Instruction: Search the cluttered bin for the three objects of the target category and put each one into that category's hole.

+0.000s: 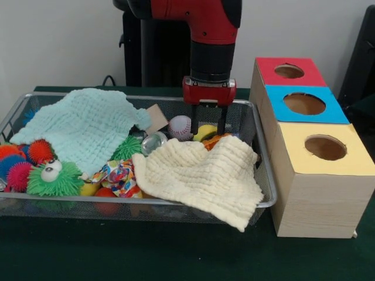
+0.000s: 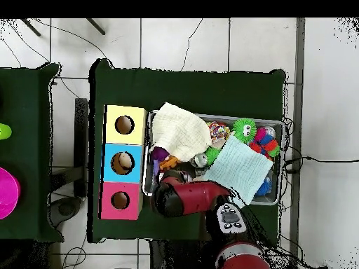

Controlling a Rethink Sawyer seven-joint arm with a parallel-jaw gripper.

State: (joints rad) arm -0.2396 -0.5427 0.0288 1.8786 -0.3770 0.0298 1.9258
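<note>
The robot should expect hidden spiky balls and cans when its gripper lifts the mint cloth [image 1: 85,126], because the cloth bulges with blue spikes at its edge [image 1: 29,115].
The silver wire-mesh bin [image 1: 266,175] fills the table's left and middle; it also shows in the overhead view [image 2: 275,121]. My gripper [image 1: 208,127] hangs open inside its back right part. Its fingertips [image 1: 222,126] stand on either side of a small yellow soft toy [image 1: 205,132] with orange below it, which looks like the duckling. I cannot tell whether they touch it. Another toy creature shows at the bin's front left, green and spiky with googly eyes. The red-faced box's hole [image 1: 289,71] is the farthest of three, to the right of the bin; it also shows in the overhead view [image 2: 120,200]. In that view the arm [image 2: 188,196] hides the gripper.
A cream cloth [image 1: 199,175] drapes over the bin's front right rim. A mint cloth [image 1: 82,129] covers the back left. A baseball [image 1: 180,127], spiky balls [image 1: 40,151] and a green spiky toy [image 1: 54,178] lie in the bin. Blue-faced [image 1: 304,104] and yellow-faced [image 1: 326,147] boxes stand nearer.
</note>
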